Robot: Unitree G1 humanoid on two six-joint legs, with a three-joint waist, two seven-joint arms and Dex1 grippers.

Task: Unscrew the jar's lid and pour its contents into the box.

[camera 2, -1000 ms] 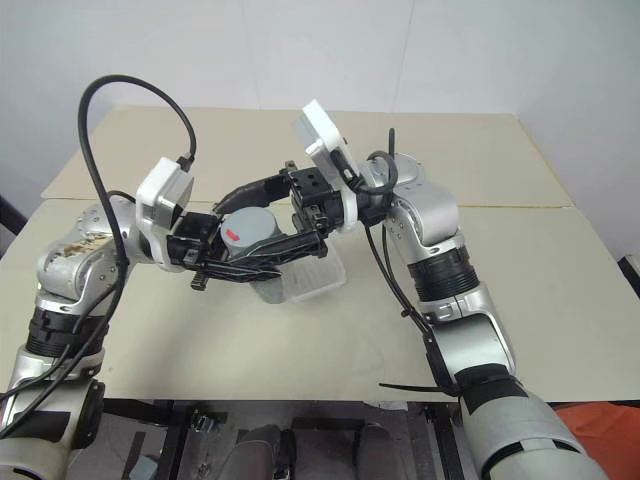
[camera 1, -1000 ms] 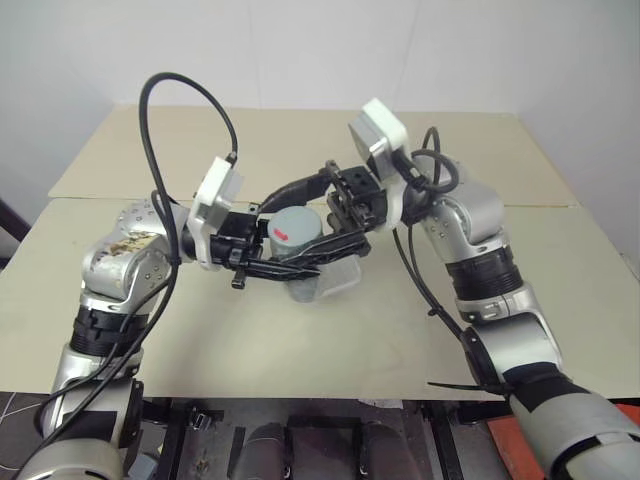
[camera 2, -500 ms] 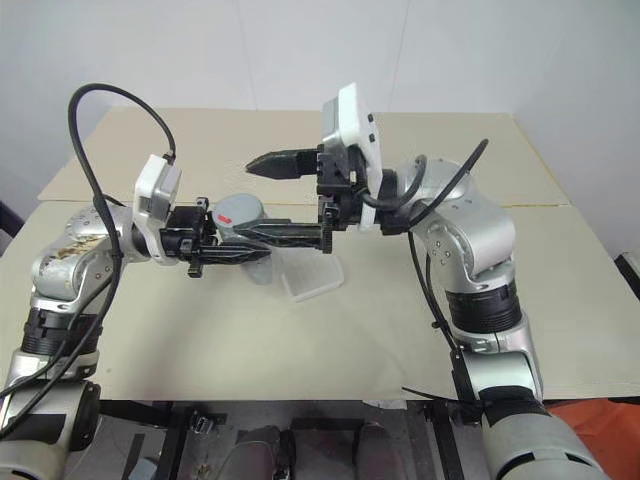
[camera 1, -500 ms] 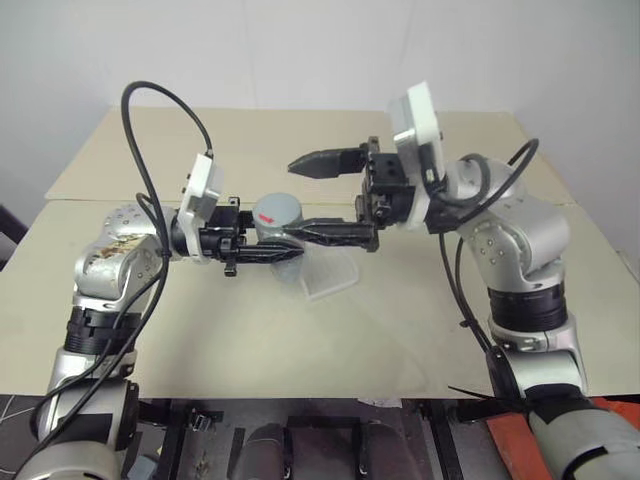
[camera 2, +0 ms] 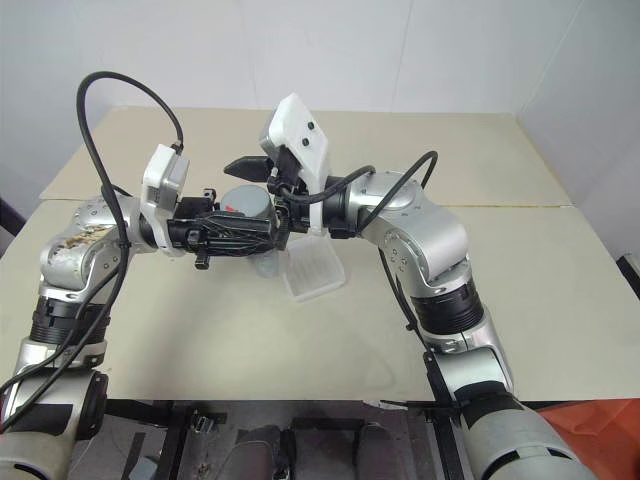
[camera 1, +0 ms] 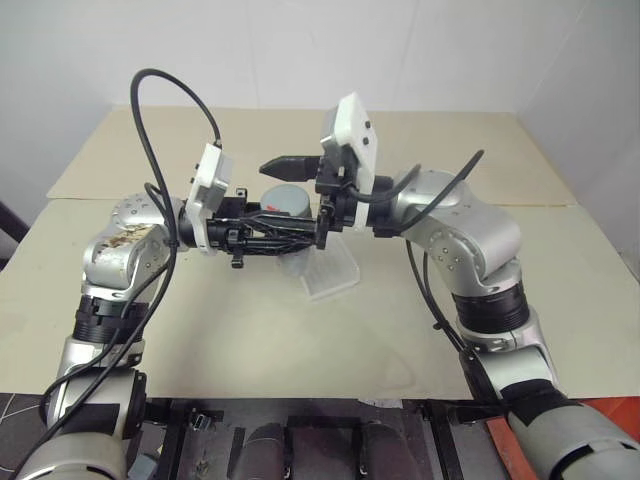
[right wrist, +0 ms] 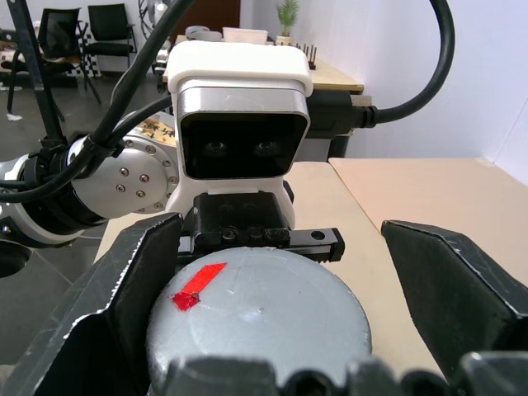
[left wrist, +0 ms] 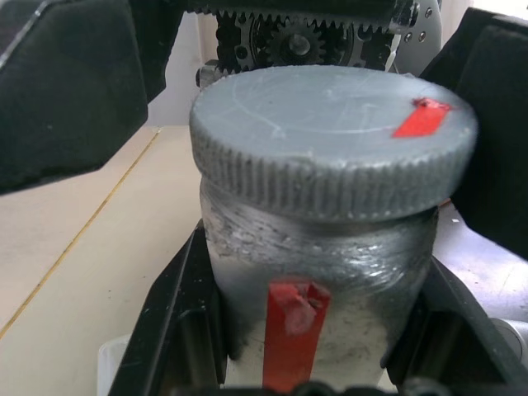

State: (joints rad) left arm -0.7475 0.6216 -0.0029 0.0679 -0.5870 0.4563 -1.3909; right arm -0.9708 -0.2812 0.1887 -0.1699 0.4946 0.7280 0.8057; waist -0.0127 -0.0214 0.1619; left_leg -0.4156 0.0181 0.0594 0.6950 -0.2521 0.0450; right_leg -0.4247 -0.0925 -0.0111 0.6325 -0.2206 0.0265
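The lid (right wrist: 260, 318) is deep in my right gripper, against the gripper's near finger. I should pull back while rubbing that finger along the lid's rim (left wrist: 452, 175) to turn the lid.
My left gripper (camera 1: 303, 233) is shut on the silvery jar (left wrist: 318, 272) and holds it upright above the table, gripping the body on both sides below the cap. A strip of red label shows on the jar's side. The grey ridged lid (left wrist: 330, 124), with a red mark (left wrist: 421, 118) on top, sits on the jar. My right gripper (camera 2: 245, 200) comes in from the right, open, with one black finger on each side of the lid (right wrist: 256, 318). The translucent white box (camera 1: 335, 275) lies on the table just below and right of the jar. The contents are hidden inside the jar.
The beige table (camera 1: 250, 340) has bare surface in front of the box and to both sides. A second board (camera 1: 470, 150) joins on behind, along a seam. Black cables (camera 1: 170, 110) loop above both wrists. A white wall stands behind.
The right gripper pulled back to the right and turned at the wrist. It has now come in leftward, with its open fingers around the lid again. The left gripper kept hold of the jar.
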